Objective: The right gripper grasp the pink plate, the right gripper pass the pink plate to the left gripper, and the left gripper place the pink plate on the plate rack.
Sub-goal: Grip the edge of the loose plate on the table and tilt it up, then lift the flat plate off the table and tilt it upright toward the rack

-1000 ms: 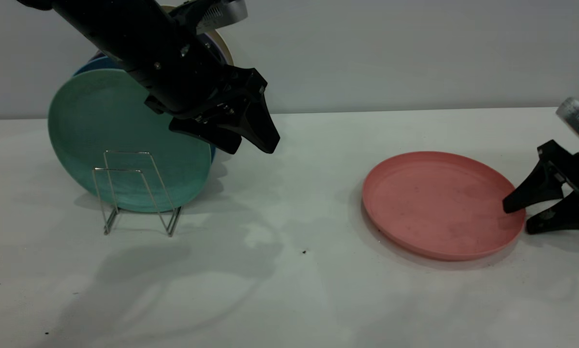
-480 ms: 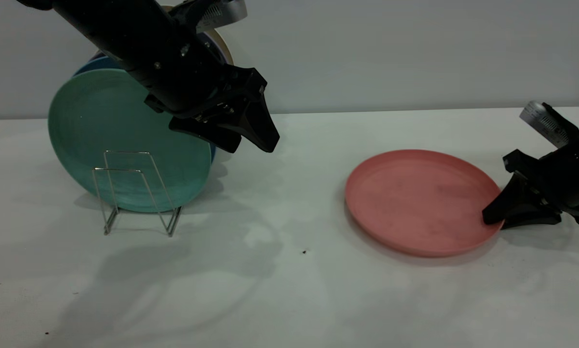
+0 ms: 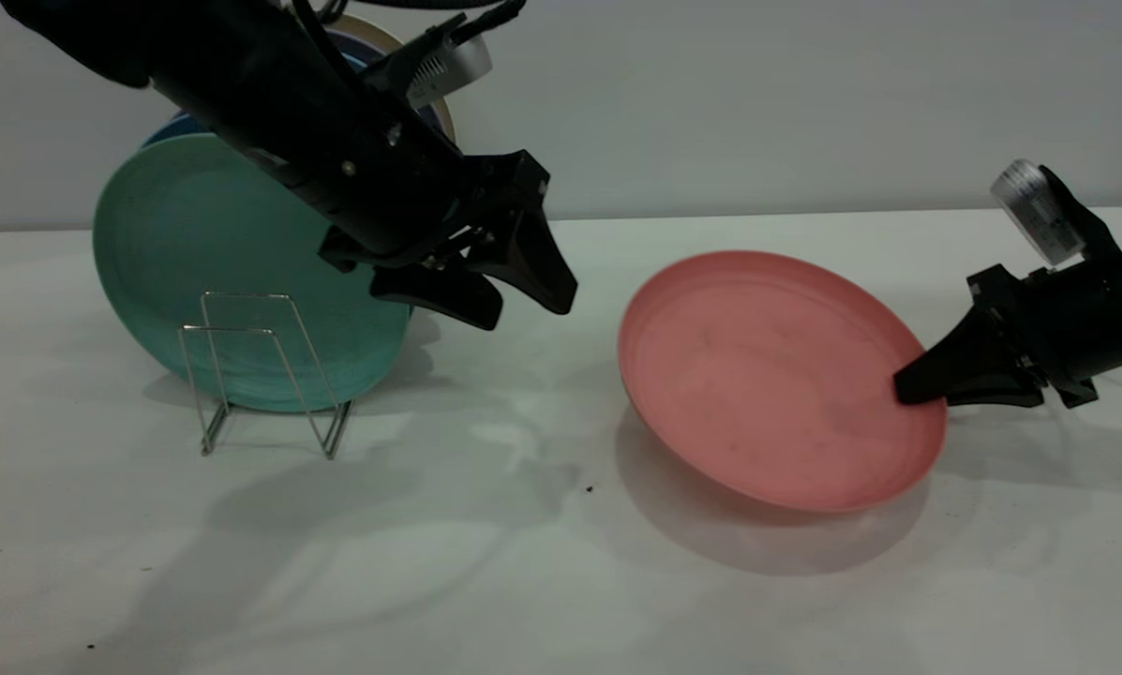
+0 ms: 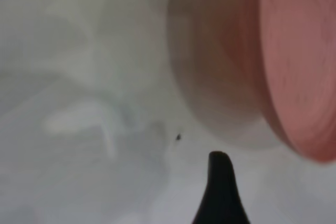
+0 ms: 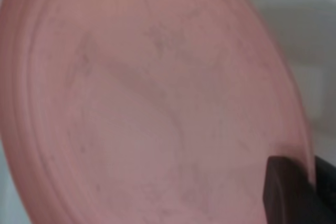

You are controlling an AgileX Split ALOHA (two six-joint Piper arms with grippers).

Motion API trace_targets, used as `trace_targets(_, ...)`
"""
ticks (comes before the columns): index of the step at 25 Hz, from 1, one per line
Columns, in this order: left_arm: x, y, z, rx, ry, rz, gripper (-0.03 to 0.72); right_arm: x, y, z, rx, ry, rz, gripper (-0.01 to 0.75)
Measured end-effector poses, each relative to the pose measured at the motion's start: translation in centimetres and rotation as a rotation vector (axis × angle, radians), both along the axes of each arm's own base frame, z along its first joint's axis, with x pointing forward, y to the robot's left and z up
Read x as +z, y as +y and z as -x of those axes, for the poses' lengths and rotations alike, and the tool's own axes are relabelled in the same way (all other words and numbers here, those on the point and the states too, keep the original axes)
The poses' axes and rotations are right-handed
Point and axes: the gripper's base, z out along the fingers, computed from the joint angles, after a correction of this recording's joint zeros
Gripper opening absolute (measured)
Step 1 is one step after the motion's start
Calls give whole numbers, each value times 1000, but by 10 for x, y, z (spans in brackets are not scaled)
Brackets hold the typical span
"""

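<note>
I should take the opposite rim (image 3: 626, 333) with my left gripper before my right gripper opens, because my right gripper is holding the pink plate's rim farthest from the plate rack.
The pink plate (image 3: 767, 380) is lifted and tilted above the table at centre right, its hollow facing the camera. My right gripper (image 3: 909, 392) is shut on the plate's right rim; in the right wrist view the plate (image 5: 152, 108) fills the picture with one finger (image 5: 286, 192) on its face. My left gripper (image 3: 532, 307) is open, in the air left of the plate and apart from it. The left wrist view shows one fingertip (image 4: 219, 163) and the plate's edge (image 4: 299, 77). The plate rack (image 3: 265, 370) stands at the left.
A green plate (image 3: 195, 272) stands upright in the rack, with blue and cream plates behind it. The white table (image 3: 523, 581) ends at a grey wall behind.
My right gripper closed on the pink plate's rim, lifted it off the table and tilted it, carrying it left. My left arm moved slightly right and down toward the plate.
</note>
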Motion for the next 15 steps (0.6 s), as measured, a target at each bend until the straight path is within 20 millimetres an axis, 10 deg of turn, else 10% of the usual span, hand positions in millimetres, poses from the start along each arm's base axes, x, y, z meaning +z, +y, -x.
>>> trace_targets(15, -20, -21, -7, 21, -19, 77, 560, 38, 37, -4, 132, -105, -24, 17)
